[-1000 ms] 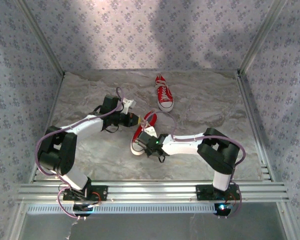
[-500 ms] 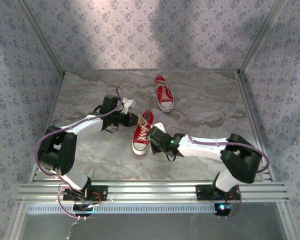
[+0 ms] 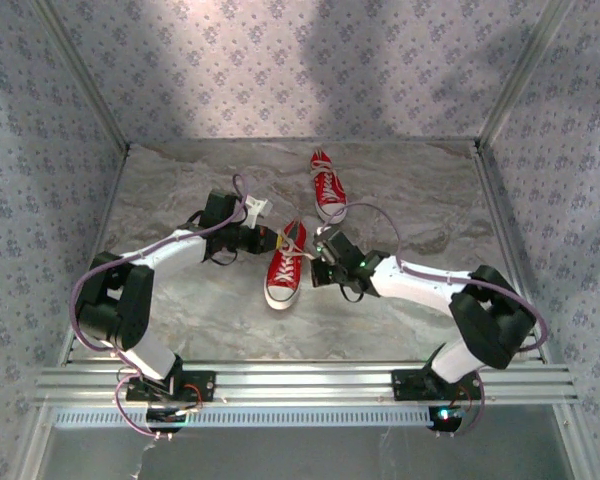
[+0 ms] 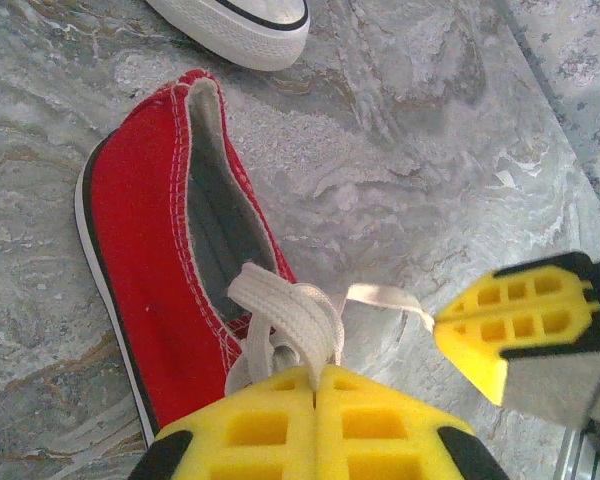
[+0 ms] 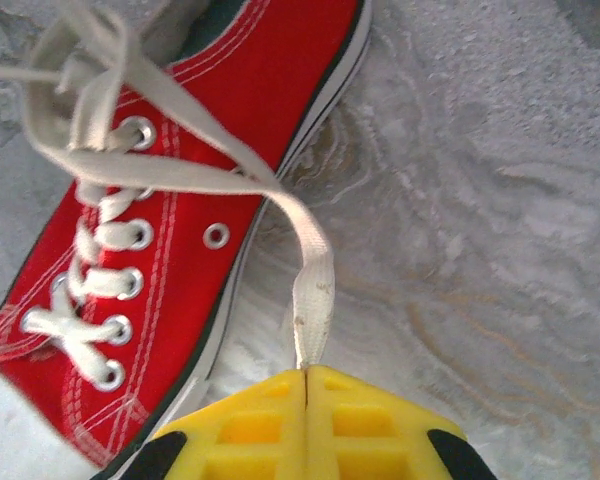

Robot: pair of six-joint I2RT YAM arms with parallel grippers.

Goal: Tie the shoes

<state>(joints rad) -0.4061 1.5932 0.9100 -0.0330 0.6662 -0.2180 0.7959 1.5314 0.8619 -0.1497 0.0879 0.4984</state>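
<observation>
The robot's left gripper is pinching the folded loop (image 4: 298, 312), so its right gripper should keep wrapping the other lace around it until the lace's end reaches the near shoe's opening (image 4: 222, 215).
Two red shoes with white laces lie on the marbled table. The near shoe (image 3: 283, 268) lies between my grippers; the far shoe (image 3: 328, 186) lies behind it. My left gripper (image 3: 271, 240) is at the near shoe's left side, shut (image 4: 318, 372) on a folded loop of lace (image 4: 292, 318) beside the shoe's opening (image 4: 145, 250). My right gripper (image 3: 319, 267) is just right of the shoe, shut (image 5: 306, 375) on the flat end of the other lace (image 5: 312, 275), which runs slack, in a curve, back to the top of the lacing (image 5: 130, 235). The right gripper's yellow finger (image 4: 525, 325) shows in the left wrist view.
The far shoe's white toe cap (image 4: 242, 20) sits close behind the near shoe's heel. Patterned walls and metal posts close the table (image 3: 410, 215) on three sides, and an aluminium rail (image 3: 300, 382) runs along the front.
My right arm has swung from over the near shoe to its right side, drawing the lace end out to the right. The left arm has held still on its loop.
</observation>
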